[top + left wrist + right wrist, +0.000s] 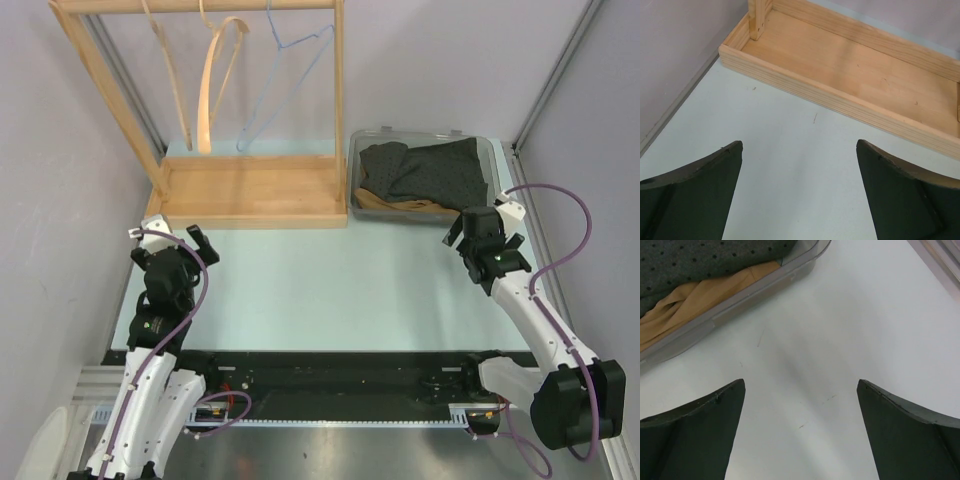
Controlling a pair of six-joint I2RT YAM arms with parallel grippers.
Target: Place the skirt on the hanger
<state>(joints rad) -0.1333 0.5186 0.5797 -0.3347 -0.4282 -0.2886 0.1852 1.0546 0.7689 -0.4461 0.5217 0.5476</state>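
Observation:
I keep moving my right gripper over the bin and close it on the skirt's fold near the rack, because the dark grey skirt lies uncovered on top of the tan garment.
A dark grey dotted skirt lies crumpled in a clear plastic bin at the back right, on top of a tan garment. The skirt and the tan garment also show at the top left of the right wrist view. Three hangers hang from a wooden rack at the back left: two wooden ones and a blue wire hanger. My left gripper is open over bare table in front of the rack's base. My right gripper is open just in front of the bin, holding nothing.
The rack's wooden base tray stands right beside the bin's left wall. Purple-grey walls close in on the left and right, with a metal rail along the table's right edge. Pale table surface lies between the two arms.

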